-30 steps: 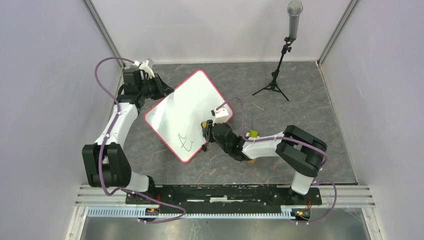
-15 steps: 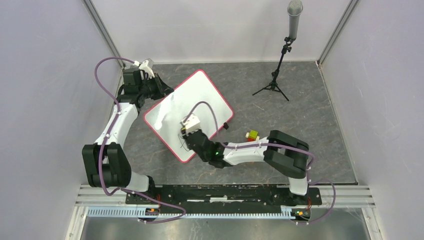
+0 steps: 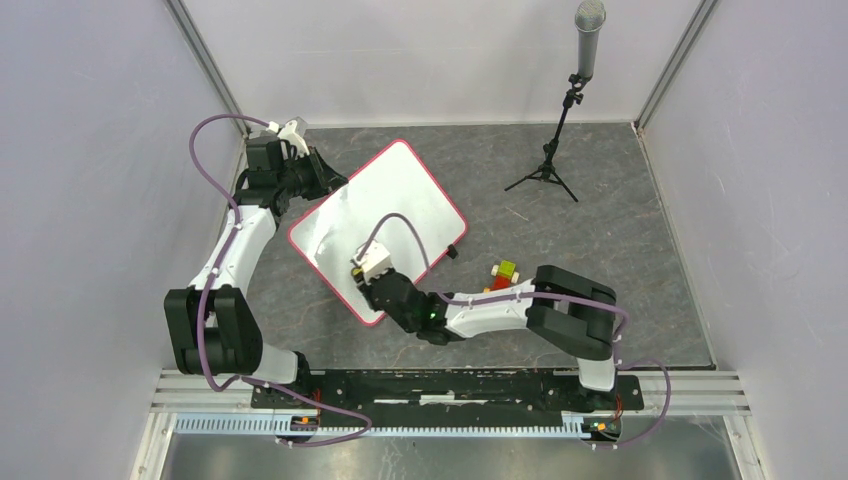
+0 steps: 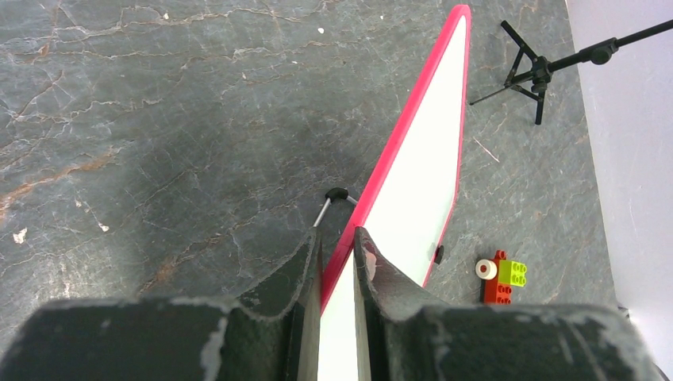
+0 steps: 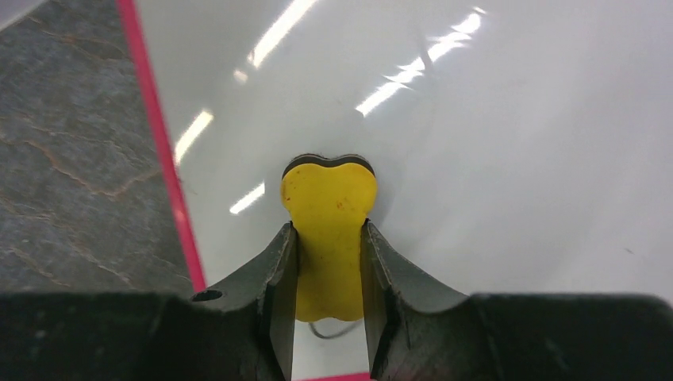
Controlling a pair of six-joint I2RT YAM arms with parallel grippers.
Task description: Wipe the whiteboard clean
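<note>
A black marker stroke [image 5: 335,330] appears just below the eraser, so I should pull the eraser back over the stroke with my right gripper, to the whiteboard's near rim [image 5: 340,376].
The whiteboard [image 3: 390,205], white with a red-pink rim, lies tilted like a diamond on the grey table. My left gripper [image 3: 330,180] is shut on its upper left edge; in the left wrist view the rim [image 4: 397,143] runs between the fingers [image 4: 337,254]. My right gripper [image 3: 365,285] is over the board's lower corner, shut on a yellow eraser [image 5: 329,230] pressed on the white surface [image 5: 492,119]. A short black marker stroke [image 5: 329,332] shows just below the eraser. The rest of the writing is hidden by the right arm in the top view.
A small red, green and white brick stack [image 3: 502,270] lies right of the board, also in the left wrist view [image 4: 501,274]. A microphone on a black tripod [image 3: 560,120] stands at the back right. Side walls enclose the table.
My right gripper has swept with the eraser from the board's right edge leftwards and down across the writing to the lower corner. The left gripper has kept its hold on the board.
</note>
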